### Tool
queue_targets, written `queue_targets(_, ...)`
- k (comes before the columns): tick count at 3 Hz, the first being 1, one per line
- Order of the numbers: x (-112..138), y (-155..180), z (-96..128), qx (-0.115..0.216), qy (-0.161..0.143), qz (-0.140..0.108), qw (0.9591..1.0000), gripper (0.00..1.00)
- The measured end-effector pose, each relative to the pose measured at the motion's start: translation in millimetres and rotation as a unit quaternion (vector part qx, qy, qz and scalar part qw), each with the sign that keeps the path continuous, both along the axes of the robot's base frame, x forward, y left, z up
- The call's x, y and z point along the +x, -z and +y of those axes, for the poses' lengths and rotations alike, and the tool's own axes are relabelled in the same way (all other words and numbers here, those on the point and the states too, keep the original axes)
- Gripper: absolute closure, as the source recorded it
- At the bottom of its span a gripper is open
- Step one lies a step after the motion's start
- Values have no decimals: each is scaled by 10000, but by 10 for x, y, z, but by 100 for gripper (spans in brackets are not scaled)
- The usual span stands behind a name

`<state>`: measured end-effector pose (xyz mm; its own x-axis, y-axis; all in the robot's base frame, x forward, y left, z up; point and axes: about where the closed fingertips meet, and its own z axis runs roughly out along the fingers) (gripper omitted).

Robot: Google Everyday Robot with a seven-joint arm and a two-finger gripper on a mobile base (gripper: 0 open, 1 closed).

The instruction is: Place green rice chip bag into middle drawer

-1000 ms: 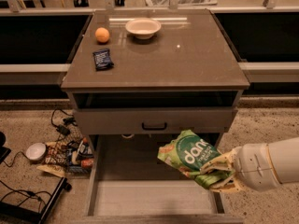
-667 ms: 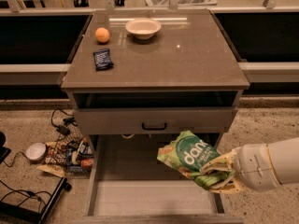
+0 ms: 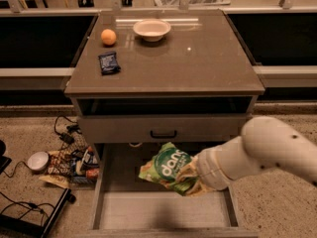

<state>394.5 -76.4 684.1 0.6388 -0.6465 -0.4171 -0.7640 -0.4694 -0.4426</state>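
The green rice chip bag (image 3: 166,166) is hanging clear of the side of the middle drawer. My gripper should go on lowering the bag until it is a little above the pale drawer's bottom (image 3: 138,210), and then let it drop.
The green rice chip bag (image 3: 166,168) is bright green with a round darker logo. It hangs tilted above the open middle drawer (image 3: 148,211), a wide grey box with a pale floor pulled out below the cabinet. My gripper (image 3: 190,181) comes in from the right on a white arm. It is shut on the bag's lower right edge and covers the bag's right part. The bag is clear of the drawer floor, over the drawer's middle-right part.
On the cabinet top (image 3: 198,63) lie an orange (image 3: 108,36), a white bowl (image 3: 151,29) and a small dark blue packet (image 3: 108,63). A closed drawer front with a black handle (image 3: 163,133) sits above the open drawer. Cables and clutter (image 3: 69,162) lie on the floor at left.
My arm has reached further left, carrying the bag from the drawer's right side toward its middle. The drawer and the things on the cabinet have not moved.
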Motion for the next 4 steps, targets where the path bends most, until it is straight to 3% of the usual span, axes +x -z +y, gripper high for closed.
queue_targets(2,405,708,586,-587,-617,-42,9964,100)
queue_targets(3,431,1114,737,-594,-782,132,9951,100)
queue_targets(4,414,1519,867,-387,-845,348,9951,100)
